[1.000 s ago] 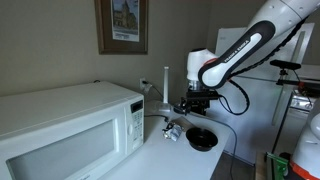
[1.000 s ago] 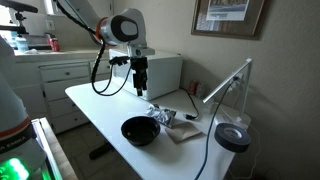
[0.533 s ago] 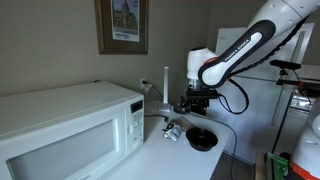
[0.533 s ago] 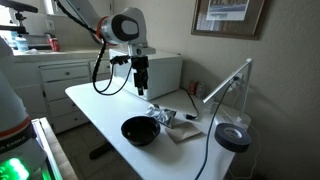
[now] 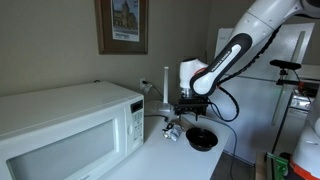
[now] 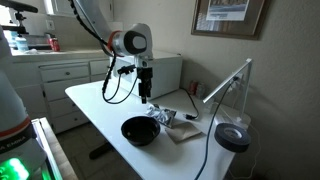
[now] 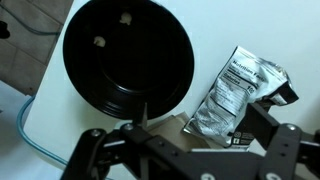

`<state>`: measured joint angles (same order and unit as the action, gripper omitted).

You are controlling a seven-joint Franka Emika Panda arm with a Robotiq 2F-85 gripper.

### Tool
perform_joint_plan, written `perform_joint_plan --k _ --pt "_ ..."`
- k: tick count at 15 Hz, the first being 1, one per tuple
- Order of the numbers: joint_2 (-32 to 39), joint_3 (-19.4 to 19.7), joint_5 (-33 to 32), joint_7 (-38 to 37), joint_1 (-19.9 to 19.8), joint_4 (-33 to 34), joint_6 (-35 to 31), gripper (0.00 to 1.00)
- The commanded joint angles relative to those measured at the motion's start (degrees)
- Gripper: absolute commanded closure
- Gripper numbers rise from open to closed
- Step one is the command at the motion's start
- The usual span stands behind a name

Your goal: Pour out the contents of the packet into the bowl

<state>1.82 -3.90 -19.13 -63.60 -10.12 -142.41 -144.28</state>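
My gripper will carry the silver-white packet (image 5: pixel 172 131) over the bowl, and the packet will keep its crumpled shape, hardly sagging, because crisp creases (image 7: pixel 247 78) run across it.
The glossy black bowl (image 6: pixel 140 130) sits near the front edge of the white table; it also shows in an exterior view (image 5: pixel 202 139) and fills the upper left of the wrist view (image 7: pixel 128 55). The crumpled silver-white packet (image 6: pixel 163 117) lies just beside it on a tan sheet, seen in an exterior view (image 5: pixel 173 131) and at the right of the wrist view (image 7: pixel 238 90). My gripper (image 6: pixel 146 98) hangs above the table close over the packet and bowl, also seen in an exterior view (image 5: pixel 187 108). In the wrist view its jaws (image 7: pixel 190 138) are spread wide and empty.
A white microwave (image 5: pixel 70 125) fills one end of the table. A white desk lamp (image 6: pixel 225 85) with a round black object beside it (image 6: pixel 233 138) stands beyond the packet. The tan sheet (image 6: pixel 183 132) lies under the packet. A cable (image 6: pixel 205 160) runs off the table edge.
The arm has moved a little lower and slightly sideways, bringing the gripper closer to the packet and bowl. Packet and bowl have not moved.
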Motion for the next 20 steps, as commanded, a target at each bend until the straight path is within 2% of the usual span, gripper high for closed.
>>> perform_joint_plan --k 1,9,16,17,18,19,20 --pt "8.00 3.59 -0.40 -1.64 3.93 4.99 -1.26 0.00" --pt "16.61 9.32 1.44 -0.84 9.60 10.68 -8.85 0.00" --pt "21.82 11.85 5.75 0.03 12.27 14.68 -12.03 0.01" --pt "22.39 12.03 6.45 0.19 12.56 15.16 -12.18 0.18" --pt "22.91 12.32 6.98 0.20 12.93 15.60 -12.34 0.26" --pt "23.40 12.54 7.49 0.29 13.20 16.04 -12.45 0.30" --pt "23.76 12.72 7.92 0.39 13.42 16.41 -12.45 0.40"
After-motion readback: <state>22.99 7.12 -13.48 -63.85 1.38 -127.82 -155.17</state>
